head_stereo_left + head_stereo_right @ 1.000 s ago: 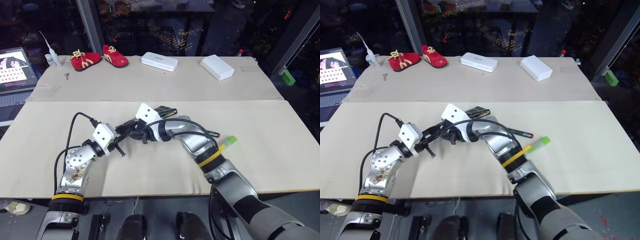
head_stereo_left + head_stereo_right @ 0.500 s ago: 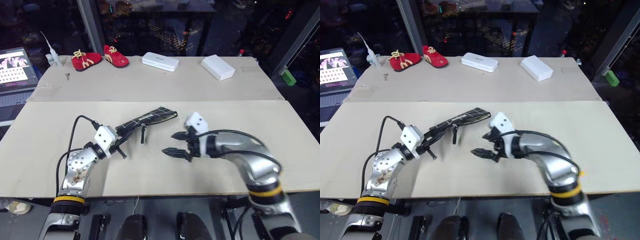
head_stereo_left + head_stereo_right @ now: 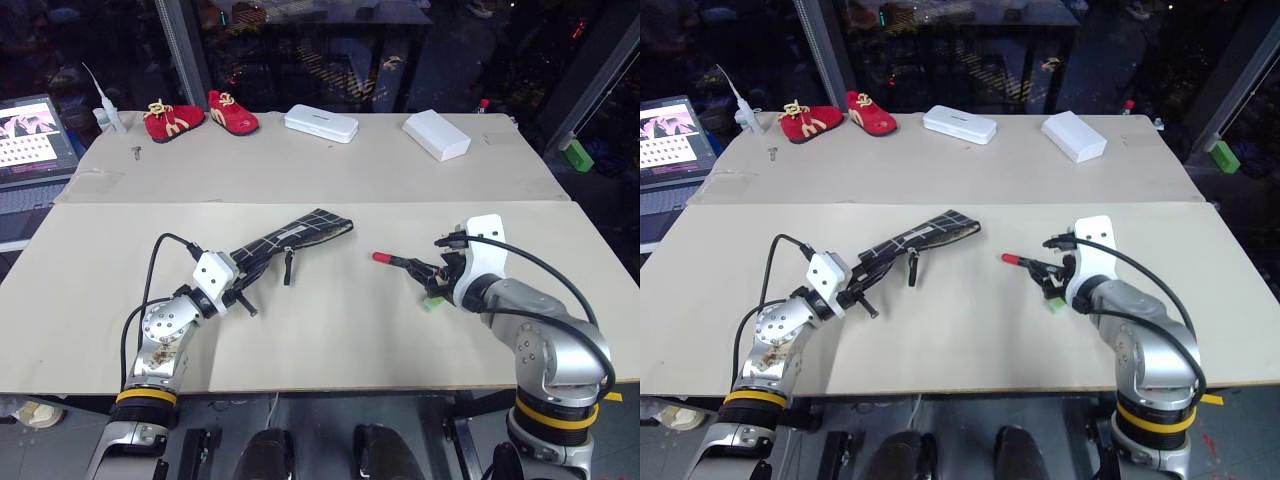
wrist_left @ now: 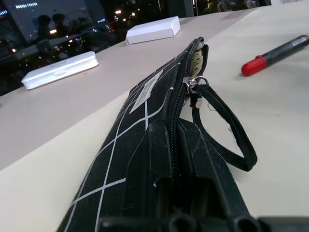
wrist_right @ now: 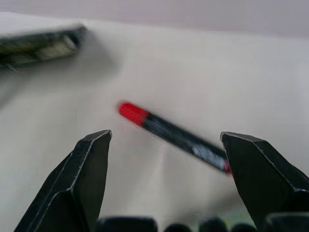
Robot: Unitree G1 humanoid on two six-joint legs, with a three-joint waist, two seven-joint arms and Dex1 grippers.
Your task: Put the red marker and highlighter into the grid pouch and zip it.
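Observation:
The far end of the zipper (image 3: 331, 236) is gaping open. The grid pouch (image 3: 295, 231) will therefore take in the highlighter and stay open when I push the highlighter in.
The grid pouch (image 3: 300, 232) lies tilted on the table, black with white lines. Its near end is up in my left gripper (image 3: 243, 278), which is shut on it. The far end of its zipper (image 4: 197, 52) gapes open, and the cord loop (image 4: 227, 130) hangs off the pull. The red marker (image 3: 400, 264) rests flat to the right of the pouch, red cap toward it. My right gripper (image 3: 435, 268) hovers open over the marker's right end, fingers (image 5: 87, 174) wide apart. Only a green sliver of the highlighter (image 3: 432, 303) peeks out beneath that gripper.
Two white cases (image 3: 319, 123) (image 3: 435, 134) and a pair of red shoes (image 3: 172, 117) sit along the back of the table. A laptop (image 3: 30, 135) stands at the far left. A green block (image 3: 574, 153) sits beyond the right edge.
My right arm has swung away from the pouch to the right and its gripper has opened, ending over the marker. The left gripper has stayed shut on the pouch.

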